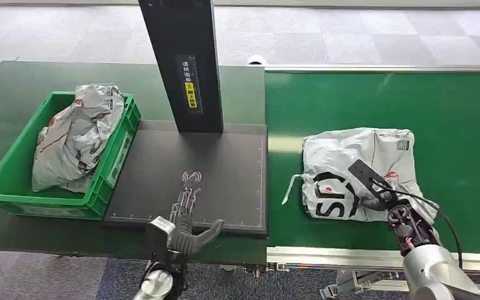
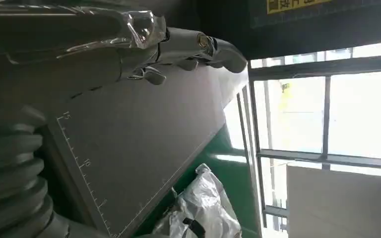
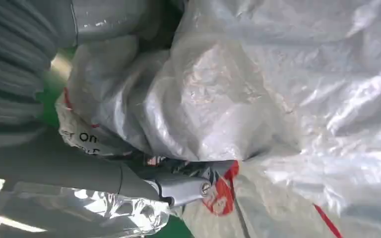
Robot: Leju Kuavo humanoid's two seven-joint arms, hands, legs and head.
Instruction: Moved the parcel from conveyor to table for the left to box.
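My gripper will carry the grey-white parcel, which will droop and fold because it lies wrinkled with a loose piece of plastic trailing from the parcel's edge (image 1: 291,187).
A crumpled grey-white parcel (image 1: 350,169) with black and red print lies on the green conveyor belt (image 1: 450,119). My right hand (image 1: 384,197) is on its near right part. In the right wrist view the parcel (image 3: 258,99) bulges between the thumb (image 3: 104,22) and the fingers (image 3: 178,187), so the hand grips a fold of it. My left hand (image 1: 187,215) lies flat over the dark mat (image 1: 225,169) with fingers spread and holds nothing. In the left wrist view its fingers (image 2: 188,44) stretch over the mat (image 2: 129,148), with the parcel (image 2: 203,208) beyond the mat's edge.
A green box (image 1: 115,165) on the left of the table holds another grey parcel (image 1: 75,137). A black post (image 1: 184,62) with a yellow label stands at the back of the mat. The conveyor's metal rim (image 1: 325,255) runs along the near edge.
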